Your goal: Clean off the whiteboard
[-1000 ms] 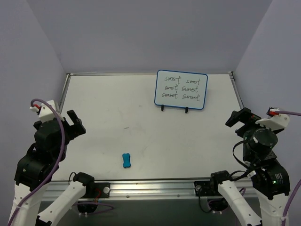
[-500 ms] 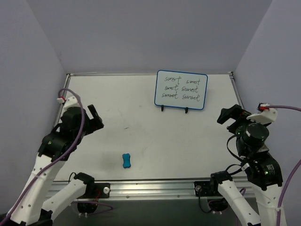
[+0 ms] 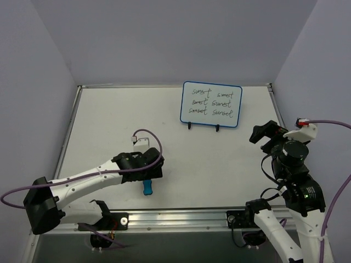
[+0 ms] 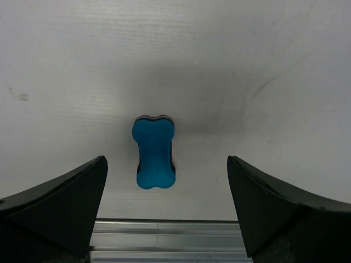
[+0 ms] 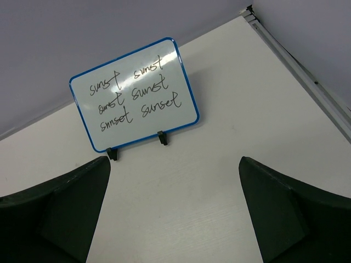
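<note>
The blue eraser's narrow waist [image 4: 155,155] is in line with my left gripper's open fingers. I should keep going down until they are on either side of the eraser [image 3: 147,187], then close them.
The whiteboard [image 3: 211,104] stands upright on two black feet at the back of the table, blue-framed, with black handwritten words on it; the right wrist view shows it [image 5: 134,93] ahead and to the left. A small blue bone-shaped eraser [image 3: 147,188] lies flat near the front edge. My left gripper [image 3: 149,171] hovers just above and behind it, open, and the eraser [image 4: 154,152] sits between the spread fingers [image 4: 60,203] without touching them. My right gripper [image 3: 265,137] hangs open and empty at the right, pointing at the board from well short of it [image 5: 174,164].
An aluminium rail [image 3: 175,216] runs along the table's near edge, right below the eraser in the left wrist view [image 4: 164,241]. Metal edging [image 3: 71,118] borders the left and right sides. Grey walls enclose the table on three sides.
My left arm has swung from the table's left edge in over the eraser, jaws still open. My right gripper has shifted slightly left, toward the board.
</note>
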Available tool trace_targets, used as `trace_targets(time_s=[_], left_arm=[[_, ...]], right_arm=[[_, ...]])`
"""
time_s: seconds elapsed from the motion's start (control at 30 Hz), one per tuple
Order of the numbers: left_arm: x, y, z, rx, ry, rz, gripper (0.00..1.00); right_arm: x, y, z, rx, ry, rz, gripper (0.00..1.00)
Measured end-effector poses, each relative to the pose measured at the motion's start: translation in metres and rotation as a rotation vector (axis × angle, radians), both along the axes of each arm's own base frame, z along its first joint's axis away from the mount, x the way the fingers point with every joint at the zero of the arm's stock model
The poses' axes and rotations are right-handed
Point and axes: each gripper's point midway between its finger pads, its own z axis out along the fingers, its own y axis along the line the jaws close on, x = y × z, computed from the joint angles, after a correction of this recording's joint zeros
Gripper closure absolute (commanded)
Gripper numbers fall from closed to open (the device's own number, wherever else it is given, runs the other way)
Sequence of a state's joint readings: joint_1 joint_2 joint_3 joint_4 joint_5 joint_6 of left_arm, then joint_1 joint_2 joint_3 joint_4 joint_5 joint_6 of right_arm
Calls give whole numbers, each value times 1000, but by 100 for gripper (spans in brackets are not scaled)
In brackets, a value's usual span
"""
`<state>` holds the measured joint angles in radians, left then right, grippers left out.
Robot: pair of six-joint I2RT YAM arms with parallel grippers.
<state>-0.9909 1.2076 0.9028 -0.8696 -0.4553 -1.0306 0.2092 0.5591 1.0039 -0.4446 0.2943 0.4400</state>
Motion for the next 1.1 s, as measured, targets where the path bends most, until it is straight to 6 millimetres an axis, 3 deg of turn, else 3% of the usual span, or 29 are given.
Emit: trace_targets(time_s=[0.03, 0.13, 0.2, 0.5, 0.57, 0.83, 1.1], left_arm=[[-5, -1, -11, 14, 19, -1, 5], [-24, -3, -42, 85, 86, -6, 6], [-31, -7, -51, 108, 104, -12, 6], [-34, -9, -49, 92, 79, 22, 9], [-34, -7, -50, 94, 76, 27, 16], [-33, 11, -68, 122, 104, 61, 25], [-34, 8, -83, 113, 124, 54, 35]], right_arm=[[0, 0, -2, 2, -2, 0, 0], [3, 2, -8, 5, 7, 8, 0], [4, 4, -11, 6, 14, 15, 0], [10, 8, -14, 11, 10, 32, 0], [12, 10, -17, 10, 17, 37, 0], [32, 24, -19, 27, 23, 92, 0], [40, 33, -33, 36, 56, 132, 0]])
